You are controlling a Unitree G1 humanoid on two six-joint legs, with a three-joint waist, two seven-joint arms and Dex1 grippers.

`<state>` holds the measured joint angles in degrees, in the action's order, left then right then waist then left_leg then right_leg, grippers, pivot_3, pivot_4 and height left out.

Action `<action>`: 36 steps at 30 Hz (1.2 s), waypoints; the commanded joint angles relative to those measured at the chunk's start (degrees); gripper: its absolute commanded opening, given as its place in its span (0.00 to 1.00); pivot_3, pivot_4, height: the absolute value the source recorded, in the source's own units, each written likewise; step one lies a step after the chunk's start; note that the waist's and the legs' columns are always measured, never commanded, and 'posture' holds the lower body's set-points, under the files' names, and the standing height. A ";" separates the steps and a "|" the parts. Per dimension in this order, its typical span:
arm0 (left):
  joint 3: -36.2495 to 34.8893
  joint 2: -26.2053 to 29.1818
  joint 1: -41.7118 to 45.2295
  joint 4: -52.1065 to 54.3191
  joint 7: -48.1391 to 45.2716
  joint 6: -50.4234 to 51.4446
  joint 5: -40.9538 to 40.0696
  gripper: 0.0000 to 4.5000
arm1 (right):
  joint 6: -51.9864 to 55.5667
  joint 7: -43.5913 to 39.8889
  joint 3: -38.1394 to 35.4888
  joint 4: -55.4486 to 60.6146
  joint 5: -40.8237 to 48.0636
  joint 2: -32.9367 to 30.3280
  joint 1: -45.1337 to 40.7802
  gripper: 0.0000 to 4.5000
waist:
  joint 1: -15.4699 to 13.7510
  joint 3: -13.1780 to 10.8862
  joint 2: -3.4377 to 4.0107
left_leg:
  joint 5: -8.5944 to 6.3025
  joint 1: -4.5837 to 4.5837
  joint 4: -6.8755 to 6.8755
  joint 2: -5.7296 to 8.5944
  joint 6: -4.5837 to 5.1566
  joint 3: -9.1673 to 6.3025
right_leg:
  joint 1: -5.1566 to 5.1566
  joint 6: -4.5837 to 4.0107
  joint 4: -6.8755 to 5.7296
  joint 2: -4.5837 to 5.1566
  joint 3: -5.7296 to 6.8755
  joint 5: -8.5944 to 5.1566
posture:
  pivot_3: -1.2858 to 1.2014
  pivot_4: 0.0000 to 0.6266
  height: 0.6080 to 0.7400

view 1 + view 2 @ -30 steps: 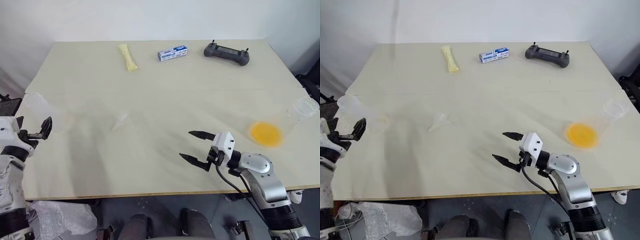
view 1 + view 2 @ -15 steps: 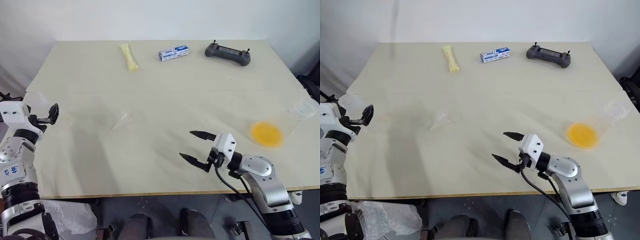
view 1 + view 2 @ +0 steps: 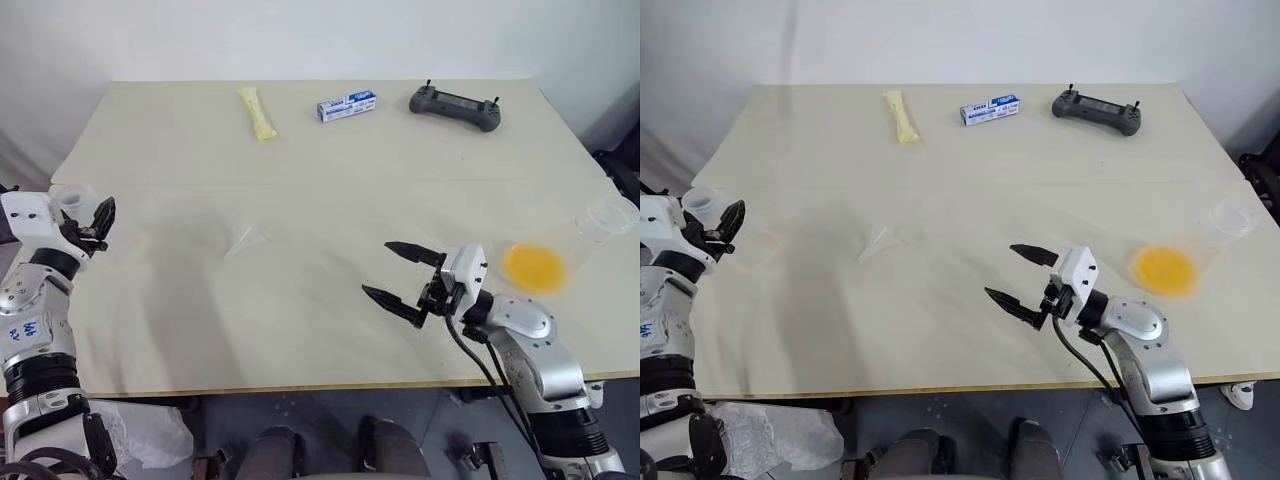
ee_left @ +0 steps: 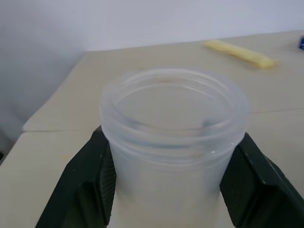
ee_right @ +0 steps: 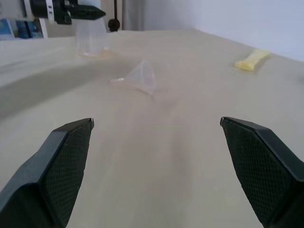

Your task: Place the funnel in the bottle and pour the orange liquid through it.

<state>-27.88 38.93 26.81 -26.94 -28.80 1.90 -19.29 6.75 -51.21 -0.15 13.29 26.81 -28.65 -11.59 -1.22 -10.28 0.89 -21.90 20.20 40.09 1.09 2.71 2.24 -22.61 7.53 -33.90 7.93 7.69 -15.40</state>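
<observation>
I have the bottle's neck upright in my left fingers, so I should keep going to the open space beside the funnel and let go of the bottle standing there.
The clear bottle stands at the table's left edge, and my left gripper is shut on its neck, one black finger pressed on each side. On the table's middle left, the small clear funnel lies on its side, a short way right of the bottle. The orange liquid pools in a clear narrow-necked bottle near the right edge. My right gripper hovers open and empty above the table, between the funnel and the bottle of orange liquid, pointing toward the funnel.
Along the far edge lie a pale yellow packet, a blue and white box and a black controller. One bottle stands close to the table's left edge, the other close to the right edge.
My left gripper has moved in to the bottle's neck and closed on it. My right gripper has risen slightly and stays open.
</observation>
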 commanded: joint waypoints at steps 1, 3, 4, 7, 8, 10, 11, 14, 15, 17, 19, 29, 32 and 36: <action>2.34 3.12 2.36 5.89 -7.75 -1.63 -1.97 0.56 | 1.41 -1.15 -2.17 3.81 4.14 -0.64 0.02 1.00 | 0.00 -0.04 -0.07 | 0.00 0.00 0.00 0.00 0.00 0.00 | 0.00 0.00 0.00 0.00 0.00 0.00 | 0.52 0.24 1.00; 4.29 3.49 4.14 7.33 -10.20 -0.67 -2.31 0.56 | 2.37 -1.19 -2.86 4.97 5.64 -0.81 0.21 1.00 | -0.08 -0.05 -0.09 | 0.00 0.00 0.00 0.00 0.00 0.00 | 0.00 0.00 0.00 0.00 0.00 0.00 | 0.52 0.24 1.00; 5.19 3.51 5.22 7.93 -11.16 0.30 -2.60 0.56 | 2.67 -1.25 -3.20 5.49 6.28 -0.91 0.28 1.00 | -0.17 -0.06 -0.11 | 0.00 0.01 0.02 0.01 0.00 0.00 | 0.00 0.00 0.00 0.00 0.00 0.00 | 0.52 0.24 1.00; 8.94 2.67 9.83 9.82 -14.94 3.81 -3.71 0.56 | 2.94 -1.96 -4.40 6.81 8.34 -1.21 0.47 1.00 | -0.12 -0.07 -0.11 | 0.00 0.01 0.03 0.02 0.00 0.01 | 0.01 0.00 0.00 0.00 -0.01 0.00 | 0.52 0.24 1.00; 10.39 2.24 11.32 10.32 -16.49 4.70 -3.98 0.56 | 3.36 -2.04 -4.83 7.34 9.09 -1.36 0.55 1.00 | -0.11 -0.07 -0.11 | 0.00 0.01 0.03 0.03 0.00 0.02 | 0.01 0.01 0.00 -0.01 -0.01 0.00 | 0.52 0.24 1.00; 13.21 1.09 14.05 10.93 -19.29 6.29 -4.58 0.56 | 4.46 -2.30 -5.55 8.46 10.63 -1.83 0.76 1.00 | -0.09 -0.07 -0.12 | 0.00 0.02 0.03 0.03 0.00 0.03 | 0.00 0.01 0.00 -0.03 0.00 0.01 | 0.52 0.24 1.00; 14.57 0.38 15.40 11.02 -20.52 7.05 -4.72 0.56 | 4.89 -2.43 -5.85 8.90 11.22 -2.12 0.87 1.00 | -0.05 -0.07 -0.12 | 0.00 0.02 0.03 0.02 0.00 0.04 | 0.01 0.01 0.01 -0.04 0.00 0.01 | 0.52 0.24 1.00; 19.40 -2.54 19.40 9.95 -23.95 7.67 -3.51 0.56 | 5.10 -3.57 -6.57 9.47 11.55 -3.26 1.83 1.00 | -0.14 -0.09 -0.15 | 0.01 0.03 0.04 0.02 0.01 0.08 | 0.01 0.02 0.02 -0.08 -0.01 0.01 | 0.52 0.24 1.00; 20.90 -4.02 20.26 10.09 -26.27 7.17 -3.94 0.56 | 4.89 -4.48 -6.91 9.81 11.75 -3.94 2.77 1.00 | -0.15 -0.10 -0.16 | 0.01 0.03 0.05 0.02 0.01 0.08 | 0.01 0.02 0.01 -0.10 -0.02 0.01 | 0.52 0.24 1.00; 22.68 -6.11 21.57 9.93 -29.34 6.95 -4.62 0.56 | 4.78 -5.70 -7.41 10.07 12.03 -4.90 3.81 1.00 | -0.12 -0.11 -0.18 | 0.01 0.03 0.04 0.02 0.01 0.10 | 0.01 0.02 0.03 -0.12 -0.03 0.01 | 0.52 0.24 1.00; 26.70 -10.00 23.32 9.47 -32.84 7.75 -4.47 0.56 | 5.03 -7.30 -9.27 10.71 12.95 -6.85 5.78 1.00 | -0.20 -0.13 -0.19 | 0.01 0.04 0.04 0.03 0.01 0.15 | 0.01 0.03 0.05 -0.15 -0.04 0.01 | 0.52 0.24 1.00; 36.14 -18.18 25.86 6.33 -39.56 7.93 -0.30 0.56 | 3.79 -13.45 -15.36 10.19 12.78 -13.48 12.58 1.00 | -0.30 -0.17 -0.27 | 0.02 0.09 0.11 0.02 0.03 0.25 | 0.00 0.05 0.11 -0.27 -0.08 0.03 | 0.52 0.24 1.00; 36.95 -20.46 25.77 5.77 -38.52 8.80 0.36 0.56 | 3.45 -13.26 -16.35 10.53 12.27 -13.79 13.81 1.00 | -0.31 -0.19 -0.29 | 0.02 0.10 0.15 -0.13 0.03 0.25 | 0.01 0.05 0.11 -0.24 -0.11 0.03 | 0.52 0.24 1.00; 37.68 -22.92 24.15 6.04 -36.16 9.35 1.52 0.56 | 3.05 -12.49 -17.07 11.48 11.76 -13.59 15.46 1.00 | -0.66 -0.20 -0.31 | 0.02 0.11 0.19 -0.13 0.03 0.24 | 0.02 0.05 0.10 -0.22 -0.12 0.03 | 0.52 0.24 1.00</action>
<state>9.80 16.51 51.13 -21.83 -65.90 11.02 -17.89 11.15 -63.94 -15.31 22.39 38.32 -41.91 3.49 -1.88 -10.48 0.58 -21.88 20.31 40.29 0.97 2.74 2.48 -22.59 7.58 -33.79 7.71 7.56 -15.37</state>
